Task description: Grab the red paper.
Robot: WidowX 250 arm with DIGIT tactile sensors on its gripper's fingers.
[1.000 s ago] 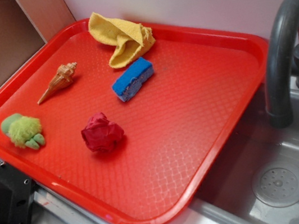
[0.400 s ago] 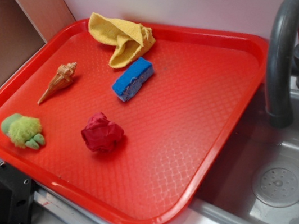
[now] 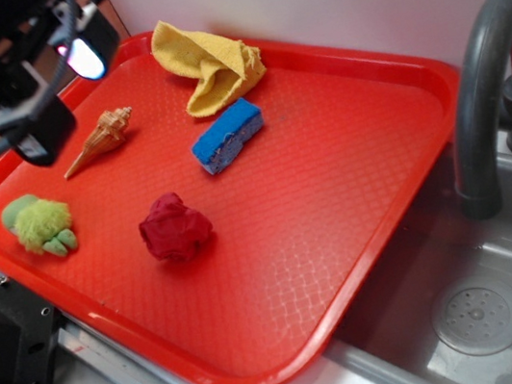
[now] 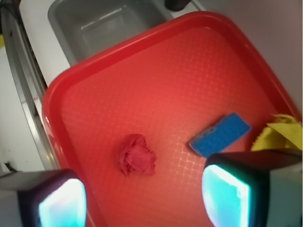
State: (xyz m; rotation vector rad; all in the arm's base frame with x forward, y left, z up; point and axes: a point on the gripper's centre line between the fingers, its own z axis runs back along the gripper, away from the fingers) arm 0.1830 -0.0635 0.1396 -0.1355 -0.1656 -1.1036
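Note:
The red paper (image 3: 175, 228) will stay bunched up in one wad when I lift it, because creased folds (image 3: 171, 212) are tucked into a tight lump.
The red paper (image 3: 174, 227) is a dark crimson crumpled wad lying on the red tray (image 3: 351, 177), left of its middle. It also shows in the wrist view (image 4: 136, 155), ahead of and between the fingers. My gripper (image 3: 59, 87) hangs high over the tray's far left corner, well above and behind the paper. It is open and empty (image 4: 144, 201), its two glowing cyan pads (image 4: 62, 202) wide apart.
On the tray lie a blue sponge (image 3: 227, 135), a yellow cloth (image 3: 206, 63), a tan seashell (image 3: 100, 140) and a green fuzzy toy (image 3: 40, 224). A grey sink (image 3: 489, 311) with a dark faucet (image 3: 483, 88) is on the right. A wall stands behind.
My gripper has come into the exterior view from the upper left and moved down and right over the tray's far left corner. The objects have not moved.

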